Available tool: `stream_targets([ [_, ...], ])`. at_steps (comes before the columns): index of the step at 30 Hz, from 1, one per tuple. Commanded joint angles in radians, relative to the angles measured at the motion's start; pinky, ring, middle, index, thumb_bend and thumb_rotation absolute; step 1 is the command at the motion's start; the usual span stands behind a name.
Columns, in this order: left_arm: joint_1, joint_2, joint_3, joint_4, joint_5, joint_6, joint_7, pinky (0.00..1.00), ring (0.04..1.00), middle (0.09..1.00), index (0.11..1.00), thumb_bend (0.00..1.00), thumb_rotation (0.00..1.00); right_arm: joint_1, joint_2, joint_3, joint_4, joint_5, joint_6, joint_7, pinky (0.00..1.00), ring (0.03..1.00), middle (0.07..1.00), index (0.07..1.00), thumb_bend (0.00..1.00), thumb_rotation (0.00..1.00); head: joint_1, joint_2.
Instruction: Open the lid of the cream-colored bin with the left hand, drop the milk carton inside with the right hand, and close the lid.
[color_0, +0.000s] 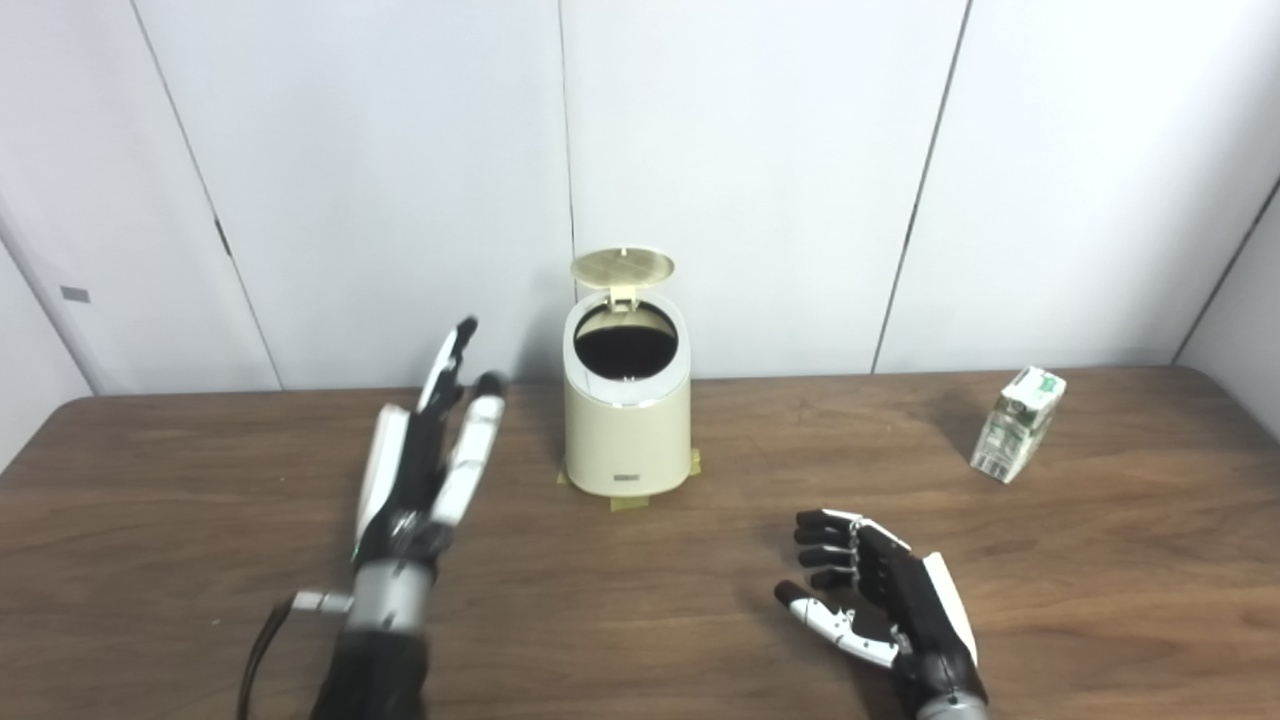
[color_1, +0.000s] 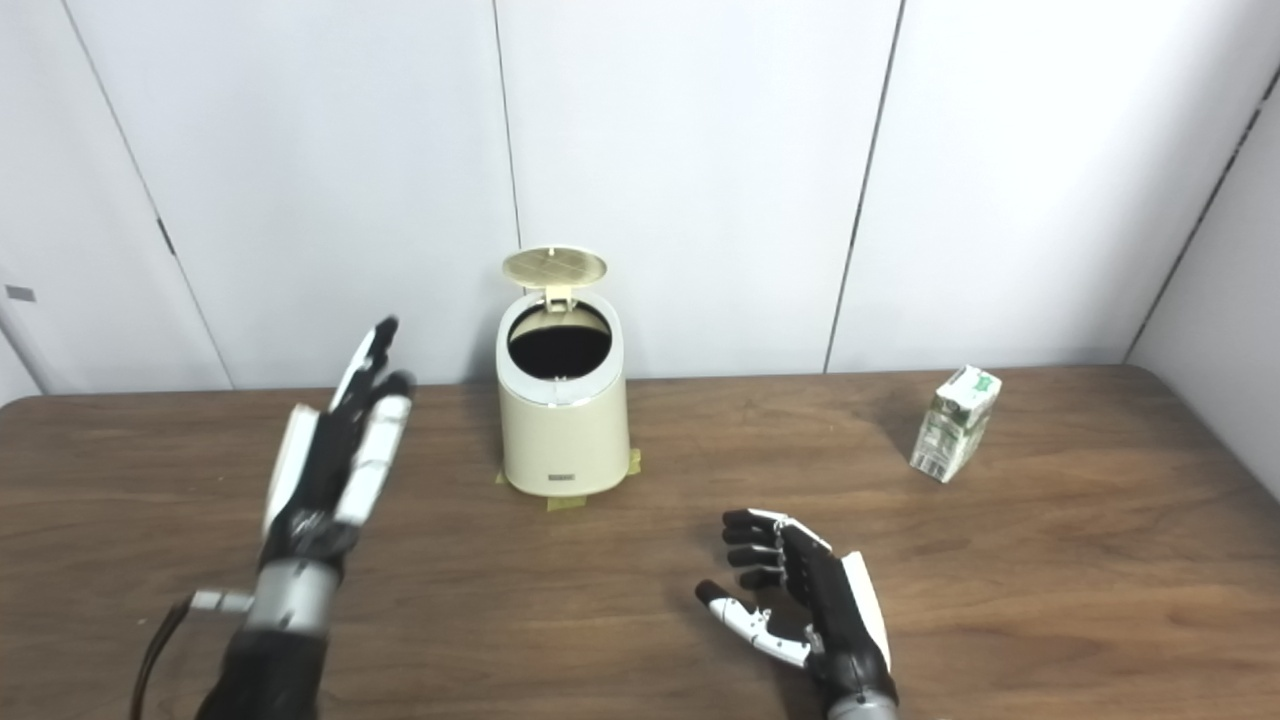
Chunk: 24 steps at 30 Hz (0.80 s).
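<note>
I expect the round lid (color_0: 623, 266) to stay open by itself when I lower the milk carton in, because the lid stands tipped back on its hinge (color_0: 621, 299), untouched.
The cream-colored bin (color_0: 627, 430) stands at the middle of the wooden table, near the wall. Its round lid (color_0: 622, 266) is flipped up and back, and the dark inside shows. My left hand (color_0: 425, 470) is raised to the left of the bin, fingers stretched out and apart, holding nothing and not touching the bin. A green and white milk carton (color_0: 1017, 424) stands tilted at the far right of the table. My right hand (color_0: 880, 590) hovers low near the front edge, open with loosely curled fingers, well short of the carton.
Strips of tape (color_0: 630, 500) mark the bin's spot on the table (color_0: 200, 560). White wall panels (color_0: 760, 180) close the back. The table's right corner is rounded, just beyond the carton.
</note>
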Motion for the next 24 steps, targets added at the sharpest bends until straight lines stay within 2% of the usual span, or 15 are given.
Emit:
stream_targets([
  [1,0.002,-0.003,0.023,-0.045,-0.109,-0.09,-0.002,0.84,0.902,0.932,0.931,0.18,1.0,-0.007,0.013,0.003,-0.024,0.006,0.003,0.009,0.58,0.659,0.688,0.674,0.31,0.0,-0.001,0.001],
  [3,0.048,-0.004,0.039,-0.055,-0.182,-0.122,-0.015,0.83,0.885,0.917,0.912,0.16,1.0,-0.005,0.024,-0.004,-0.033,0.016,-0.005,0.0,0.57,0.654,0.683,0.668,0.31,0.0,-0.002,0.002],
  [6,0.11,-0.001,0.049,-0.056,-0.242,-0.169,-0.023,0.82,0.871,0.889,0.883,0.16,0.92,-0.003,0.042,-0.017,-0.048,0.046,-0.021,-0.003,0.56,0.645,0.669,0.658,0.31,0.0,-0.006,0.003],
  [11,0.19,0.007,0.048,-0.039,-0.275,-0.196,-0.032,0.8,0.869,0.89,0.882,0.18,0.82,-0.015,0.049,-0.038,-0.094,0.056,-0.016,-0.008,0.56,0.634,0.654,0.648,0.31,0.11,-0.017,0.003],
  [14,0.219,0.009,0.048,-0.02,-0.285,-0.211,-0.039,0.81,0.876,0.899,0.892,0.16,0.82,-0.041,0.046,-0.06,-0.147,0.035,-0.022,-0.024,0.55,0.626,0.649,0.646,0.33,0.17,-0.021,0.005],
  [16,0.233,0.008,0.05,-0.01,-0.292,-0.215,-0.043,0.81,0.876,0.897,0.887,0.15,0.83,-0.068,0.03,-0.08,-0.18,0.02,-0.032,-0.029,0.56,0.628,0.651,0.65,0.35,0.18,-0.026,0.006],
  [18,0.242,0.006,0.052,-0.001,-0.307,-0.218,-0.047,0.81,0.874,0.893,0.878,0.14,0.8,-0.1,0.008,-0.109,-0.203,0.019,-0.018,-0.027,0.63,0.683,0.688,0.679,0.44,0.23,-0.032,0.006],
  [19,0.248,0.006,0.052,0.004,-0.31,-0.22,-0.048,0.81,0.874,0.892,0.877,0.14,0.79,-0.126,-0.018,-0.133,-0.187,0.03,-0.045,-0.027,0.64,0.694,0.696,0.684,0.46,0.24,-0.034,0.006],
  [20,0.253,0.007,0.052,0.009,-0.311,-0.225,-0.05,0.82,0.876,0.892,0.875,0.15,0.78,-0.152,-0.037,-0.155,-0.179,0.042,-0.056,-0.029,0.66,0.709,0.711,0.697,0.55,0.3,-0.036,0.007],
  [22,0.261,0.009,0.051,0.013,-0.311,-0.231,-0.054,0.82,0.879,0.895,0.877,0.15,0.78,-0.198,-0.069,-0.185,-0.178,0.035,-0.063,-0.037,0.65,0.705,0.711,0.688,0.66,0.37,-0.036,0.007],
  [23,0.265,0.01,0.05,0.015,-0.312,-0.236,-0.056,0.83,0.886,0.902,0.884,0.14,0.77,-0.222,-0.084,-0.201,-0.185,0.036,-0.05,-0.038,0.61,0.682,0.688,0.676,0.74,0.43,-0.036,0.007],
  [24,0.267,0.011,0.05,0.017,-0.312,-0.239,-0.058,0.83,0.888,0.904,0.886,0.14,0.78,-0.237,-0.094,-0.211,-0.189,0.037,-0.043,-0.039,0.6,0.679,0.69,0.677,0.76,0.43,-0.036,0.007],
])
